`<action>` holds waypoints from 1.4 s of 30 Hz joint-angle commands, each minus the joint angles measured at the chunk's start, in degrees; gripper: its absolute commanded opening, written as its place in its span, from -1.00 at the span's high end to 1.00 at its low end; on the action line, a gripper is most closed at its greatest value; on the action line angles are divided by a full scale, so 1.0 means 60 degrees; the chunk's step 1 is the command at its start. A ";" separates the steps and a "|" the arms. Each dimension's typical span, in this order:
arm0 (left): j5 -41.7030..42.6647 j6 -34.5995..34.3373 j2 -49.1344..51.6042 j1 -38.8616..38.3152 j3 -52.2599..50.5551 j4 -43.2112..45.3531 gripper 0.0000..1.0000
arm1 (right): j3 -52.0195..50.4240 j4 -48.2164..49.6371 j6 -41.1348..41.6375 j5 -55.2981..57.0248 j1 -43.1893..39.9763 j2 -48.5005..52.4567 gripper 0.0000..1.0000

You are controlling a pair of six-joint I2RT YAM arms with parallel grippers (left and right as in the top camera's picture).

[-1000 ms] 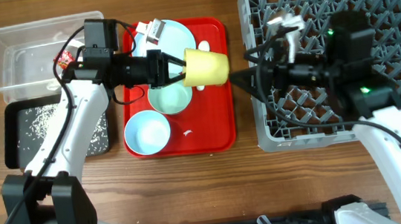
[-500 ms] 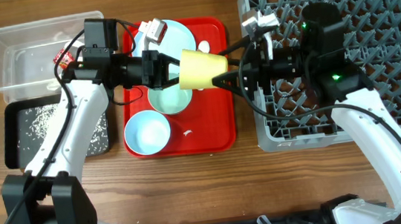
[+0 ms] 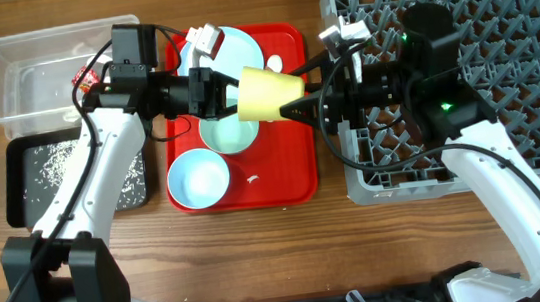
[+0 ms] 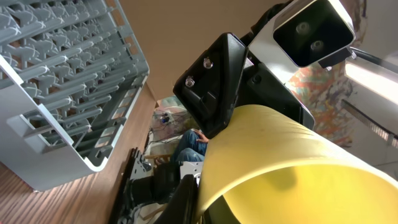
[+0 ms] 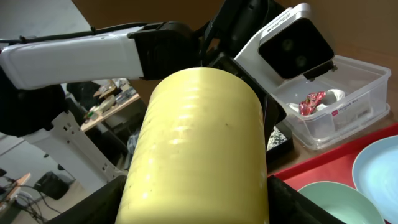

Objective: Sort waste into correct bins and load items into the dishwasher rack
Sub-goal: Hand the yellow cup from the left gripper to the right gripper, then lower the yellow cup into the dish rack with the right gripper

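Observation:
Both of the robot's grippers are on the yellow cup, so next the left gripper opens and lets go of the cup's rim (image 3: 242, 96) before the right gripper carries the cup into the dishwasher rack (image 3: 416, 164).
The small yellow cup (image 3: 269, 93) hangs on its side above the red tray, held between both arms. My left gripper (image 3: 234, 96) is shut on its rim; one black finger shows against the cup (image 4: 292, 168) in the left wrist view. My right gripper (image 3: 296, 96) reaches in from the dishwasher rack (image 3: 496, 7), and its fingers press both sides of the cup's base (image 5: 199, 143). The pale green bowl (image 3: 228, 133), light blue bowl (image 3: 199, 179) and pale blue plate (image 3: 241, 48) sit on the tray. The red-and-white wrapper (image 3: 87, 78) lies in the clear tub (image 3: 25, 66).
The black tray (image 3: 28, 191) holds scattered rice grains in front of the clear tub. A small white scrap (image 3: 253, 181) lies on the red tray (image 3: 293, 174). The rack's near-left corner (image 4: 93, 155) is close to the cup.
My right arm has swung left out of the rack to the cup, and its fingers now sit around the cup's base. The cup and my left gripper have shifted slightly left.

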 commanded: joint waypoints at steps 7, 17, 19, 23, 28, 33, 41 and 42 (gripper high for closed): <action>0.0127 0.0200 -0.0146 -0.0175 0.0113 0.0069 0.83 | 0.0160 0.0164 0.0015 -0.0583 0.0397 0.0033 0.10; 0.0127 0.0200 -0.0146 -0.0164 0.0113 0.0069 0.31 | 0.0160 -0.0025 0.0164 -0.0255 0.0011 0.0033 0.35; 0.0127 0.0200 -0.0146 -0.0146 0.0113 0.0069 0.30 | 0.0160 -0.0226 0.0149 -0.0259 -0.0404 0.0033 0.35; 0.0124 0.0200 -0.0146 -0.0080 0.0113 0.0069 0.28 | 0.0160 -0.0925 -0.0175 -0.0262 -0.1399 0.0033 0.35; -0.0117 0.0229 -0.0146 -0.0018 0.0113 0.0069 0.24 | 0.0160 -0.2492 -0.1158 -0.0321 -0.2772 0.0033 0.35; -0.1337 0.0229 -0.0146 -0.0022 0.0113 0.0029 0.20 | 0.0160 -0.4164 -0.1096 0.1439 -0.3712 -0.0051 0.35; -0.7450 0.0226 -0.0146 -0.0029 0.0113 -0.1504 0.07 | 0.1271 -0.7858 -0.1056 0.6054 -0.3854 -0.0823 0.26; -0.8247 0.0226 -0.0146 -0.0029 0.0113 -0.1723 0.06 | 0.1738 -0.8546 -0.0954 0.6725 -0.3854 -0.0852 0.21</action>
